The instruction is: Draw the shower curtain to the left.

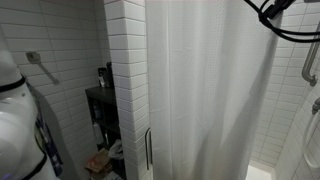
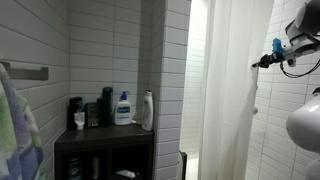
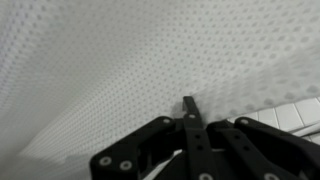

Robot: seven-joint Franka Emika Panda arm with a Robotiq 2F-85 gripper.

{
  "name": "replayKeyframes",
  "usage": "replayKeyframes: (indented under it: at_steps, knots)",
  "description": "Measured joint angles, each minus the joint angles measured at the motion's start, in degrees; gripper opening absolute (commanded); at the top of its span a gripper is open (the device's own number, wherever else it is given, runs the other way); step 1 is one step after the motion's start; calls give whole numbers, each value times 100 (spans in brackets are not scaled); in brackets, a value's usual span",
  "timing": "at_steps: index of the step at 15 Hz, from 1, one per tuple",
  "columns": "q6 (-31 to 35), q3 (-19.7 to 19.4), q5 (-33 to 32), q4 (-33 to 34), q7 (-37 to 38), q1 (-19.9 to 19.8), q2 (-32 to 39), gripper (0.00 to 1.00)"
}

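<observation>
The shower curtain's free edge (image 2: 255,79) is pinched high up in my gripper, so I should keep pulling that edge toward the tiled pillar (image 1: 129,40) until the curtain bunches up there, and then let go.
The shower curtain (image 1: 200,90) is a tall white sheet with soft vertical folds, hanging beside the tiled pillar in both exterior views (image 2: 230,90). It fills the wrist view (image 3: 120,50) as dotted fabric. My gripper (image 2: 262,62) is at the curtain's right edge, high up. In the wrist view the fingers (image 3: 190,105) are closed together right at the fabric's edge, apparently pinching it. In an exterior view the arm's black cables (image 1: 285,18) show at the top right; the gripper itself is partly visible there.
A white brick-tiled pillar (image 1: 125,80) (image 2: 172,80) stands left of the curtain. A dark shelf (image 2: 105,135) holds several bottles. A grab bar (image 1: 40,65) is on the wall. White tiled wall (image 2: 275,125) lies right of the curtain.
</observation>
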Motion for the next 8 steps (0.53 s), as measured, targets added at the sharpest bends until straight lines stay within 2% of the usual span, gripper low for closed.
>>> replayKeyframes:
  at_steps: [3, 8]
  knots:
    - [298, 334, -484, -269, -309, 266, -456, 0]
    - [1571, 1473, -1447, -1047, -350, 823, -1381, 0]
